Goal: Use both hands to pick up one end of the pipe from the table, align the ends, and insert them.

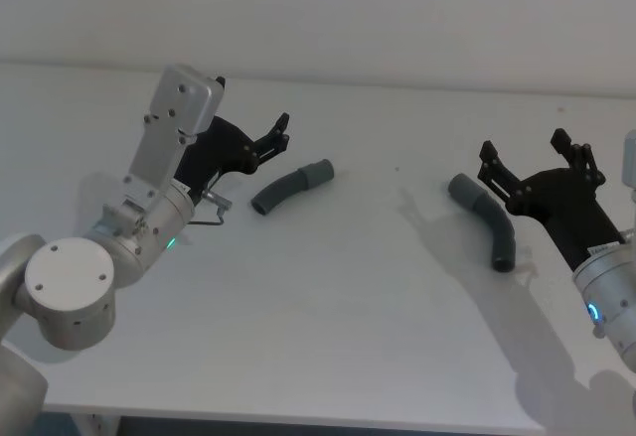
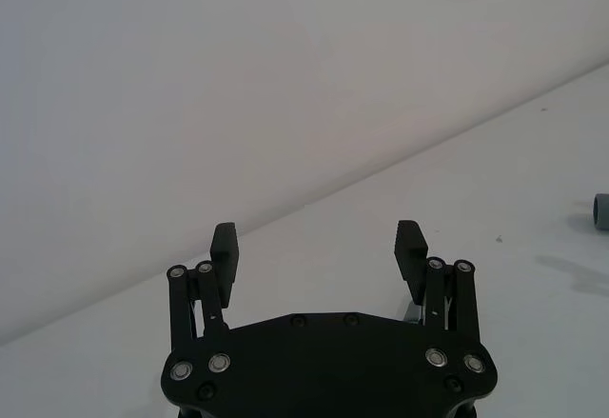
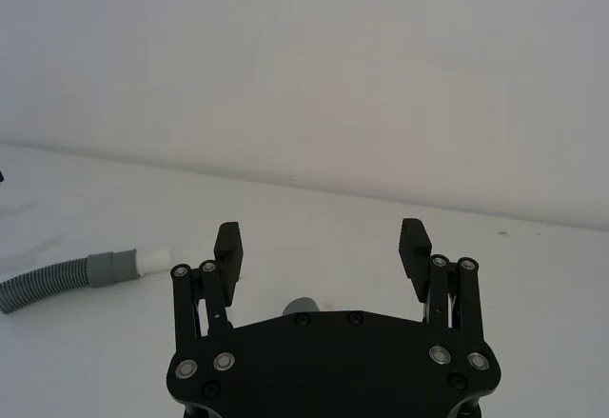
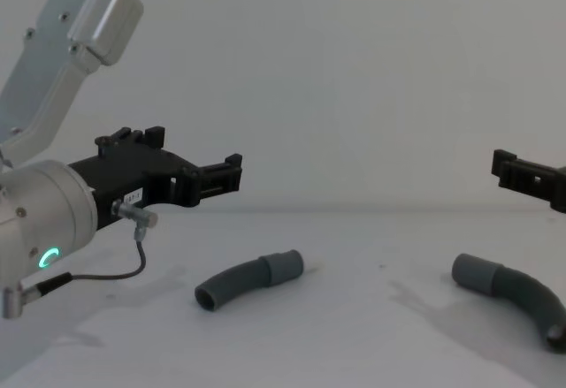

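Observation:
A faint pale stub [image 4: 310,265] can be seen past the cuff, so the dark grey pipe piece [image 4: 244,280] will bring a white insert along when the robot lifts it.
Two curved dark grey ribbed pipe pieces lie apart on the pale table [image 1: 348,287]. The left piece [image 1: 290,186] [image 4: 248,280] points its smooth cuff end [image 1: 320,171] to the right. The right piece [image 1: 484,219] [image 4: 513,295] has its cuff end [image 1: 462,188] toward the middle. My left gripper [image 1: 282,131] [image 2: 318,247] [image 4: 232,174] hovers open just left of the left piece, holding nothing. My right gripper [image 1: 532,153] [image 3: 322,247] [image 4: 508,169] hovers open beside the right piece, whose cuff [image 3: 303,306] peeks out under it. The right wrist view also shows the left piece [image 3: 57,280] farther off.
A thin cable and a small metal fitting [image 4: 137,216] hang from the left wrist above the table. The table's front edge [image 1: 298,418] runs along the bottom of the head view. A plain wall [image 4: 354,70] stands behind the table.

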`<act>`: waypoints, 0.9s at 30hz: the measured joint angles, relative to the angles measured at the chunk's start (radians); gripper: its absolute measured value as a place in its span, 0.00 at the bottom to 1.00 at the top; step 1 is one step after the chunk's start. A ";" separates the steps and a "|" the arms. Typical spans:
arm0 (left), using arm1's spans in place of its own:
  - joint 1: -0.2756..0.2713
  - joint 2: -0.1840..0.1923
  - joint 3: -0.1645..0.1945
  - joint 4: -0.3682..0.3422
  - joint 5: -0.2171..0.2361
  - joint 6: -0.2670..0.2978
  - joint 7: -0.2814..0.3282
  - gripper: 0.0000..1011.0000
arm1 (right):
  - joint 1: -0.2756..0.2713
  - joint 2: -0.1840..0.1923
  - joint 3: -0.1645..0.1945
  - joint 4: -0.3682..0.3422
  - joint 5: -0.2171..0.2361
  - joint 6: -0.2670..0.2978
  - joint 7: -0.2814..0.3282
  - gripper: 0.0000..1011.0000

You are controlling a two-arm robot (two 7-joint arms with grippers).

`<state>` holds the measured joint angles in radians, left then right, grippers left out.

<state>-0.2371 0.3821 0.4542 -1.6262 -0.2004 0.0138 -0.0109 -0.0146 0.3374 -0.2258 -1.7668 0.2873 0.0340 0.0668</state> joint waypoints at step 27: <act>0.000 0.000 0.000 0.000 0.000 0.000 0.000 0.99 | 0.000 0.000 0.000 0.000 0.000 0.000 0.000 0.99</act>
<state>-0.2371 0.3821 0.4542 -1.6262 -0.2004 0.0139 -0.0110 -0.0146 0.3375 -0.2259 -1.7667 0.2874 0.0340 0.0668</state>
